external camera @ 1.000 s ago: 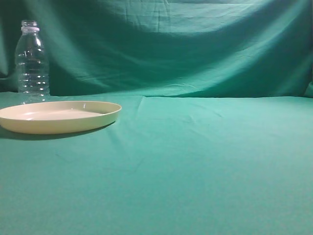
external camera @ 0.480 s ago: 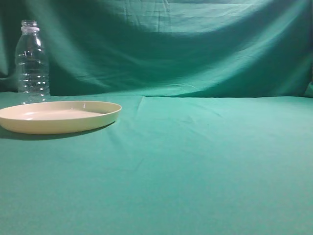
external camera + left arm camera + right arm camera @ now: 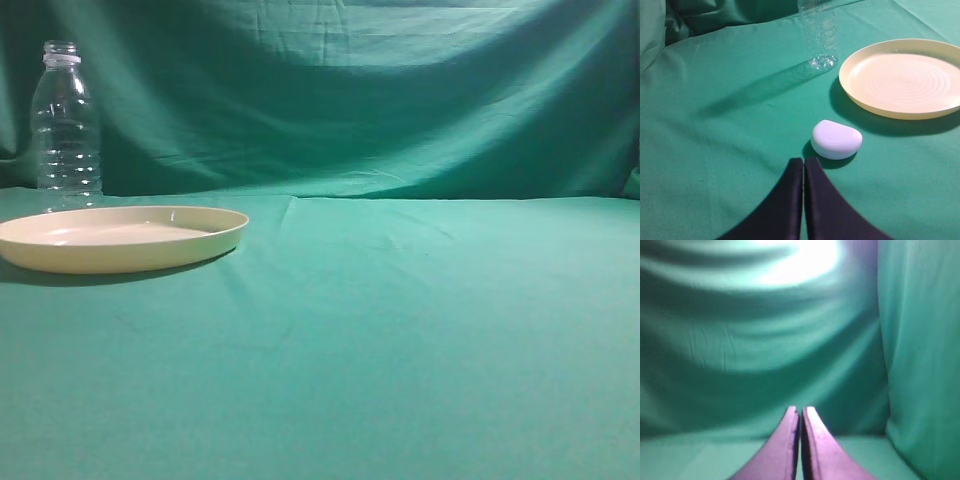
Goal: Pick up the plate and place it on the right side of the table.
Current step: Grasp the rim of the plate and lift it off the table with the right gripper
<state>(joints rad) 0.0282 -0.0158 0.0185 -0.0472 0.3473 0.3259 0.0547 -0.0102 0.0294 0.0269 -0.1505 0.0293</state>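
My right gripper should tip down and reach across to the plate's rim, because it is facing the dark green backdrop, away from the plate.
The cream-yellow plate lies flat on the teal-green table at the left of the exterior view. It also shows at the upper right of the left wrist view. My left gripper is shut and empty, low over the cloth, well short of the plate and to its left. My right gripper is shut and empty and faces the dark green backdrop. Neither gripper shows in the exterior view.
A clear bottle stands upright behind the plate, also in the left wrist view. A small white rounded object lies on the cloth just ahead of the left fingertips, beside the plate. The dark green backdrop hangs behind the table.
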